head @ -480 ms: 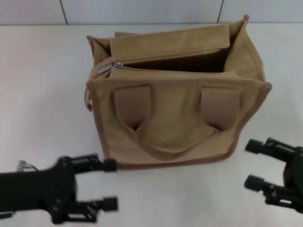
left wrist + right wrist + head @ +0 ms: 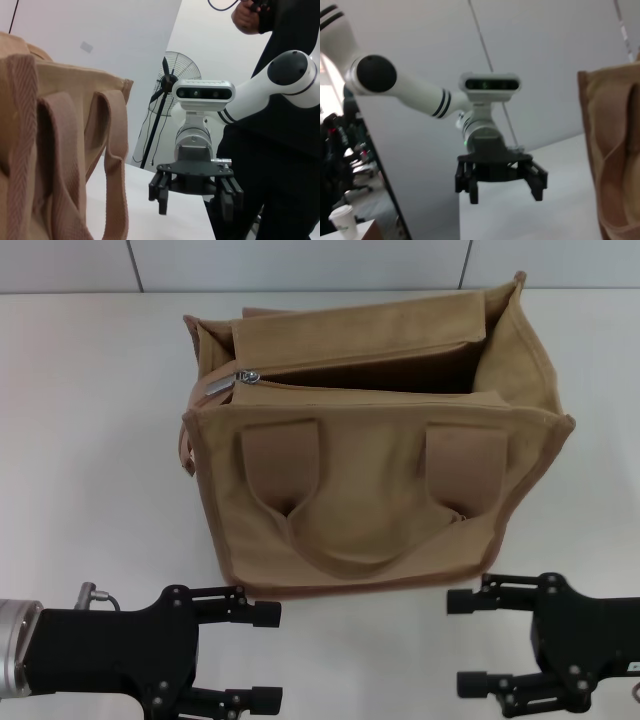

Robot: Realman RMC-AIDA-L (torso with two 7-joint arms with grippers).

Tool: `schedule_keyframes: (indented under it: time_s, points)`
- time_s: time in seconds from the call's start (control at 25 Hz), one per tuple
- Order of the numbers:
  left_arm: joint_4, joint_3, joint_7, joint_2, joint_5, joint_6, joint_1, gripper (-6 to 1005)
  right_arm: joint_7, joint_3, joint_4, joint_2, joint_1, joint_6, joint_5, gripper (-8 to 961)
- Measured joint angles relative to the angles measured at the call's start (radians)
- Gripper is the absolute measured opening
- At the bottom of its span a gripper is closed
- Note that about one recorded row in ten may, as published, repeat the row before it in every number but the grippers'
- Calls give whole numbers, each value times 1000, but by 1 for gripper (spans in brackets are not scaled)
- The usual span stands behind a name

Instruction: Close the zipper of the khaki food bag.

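Note:
Next, I take the tail (image 2: 187,448) with my left gripper and pull it straight before I close the zipper, because the zipper's tail hangs down over the bag's end (image 2: 208,393) next to the slider.
The khaki food bag (image 2: 370,510) stands upright in the middle of the table in the head view, its top open. The zipper (image 2: 330,388) lies open along the top, its silver slider (image 2: 222,383) at the bag's left end. My left gripper (image 2: 265,657) is open, in front of the bag's lower left corner and apart from it. My right gripper (image 2: 460,642) is open, in front of the lower right corner, also apart. The two grippers face each other. The left wrist view shows the bag (image 2: 50,150) and the right gripper (image 2: 195,192). The right wrist view shows the bag's edge (image 2: 615,150) and the left gripper (image 2: 502,182).
The white table (image 2: 90,440) stretches to both sides of the bag, with a tiled wall (image 2: 300,260) behind it. One wide handle strap (image 2: 370,550) hangs down the bag's front face. A person (image 2: 280,125) and a fan (image 2: 167,80) stand beyond the table.
Both grippers have moved inward toward each other in front of the bag: the left one to the right, the right one to the left and nearer. The bag has not moved.

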Motion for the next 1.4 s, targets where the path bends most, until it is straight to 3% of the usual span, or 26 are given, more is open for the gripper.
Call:
schedule_keyframes:
  time_s: [0.4, 1.4]
  points:
    - [4, 0, -2, 14, 3, 8, -5, 798, -4, 6, 2, 4, 14, 2, -12, 756]
    - [4, -6, -10, 16, 4, 12, -6, 799, -8, 12, -3, 4, 20, 4, -9, 734]
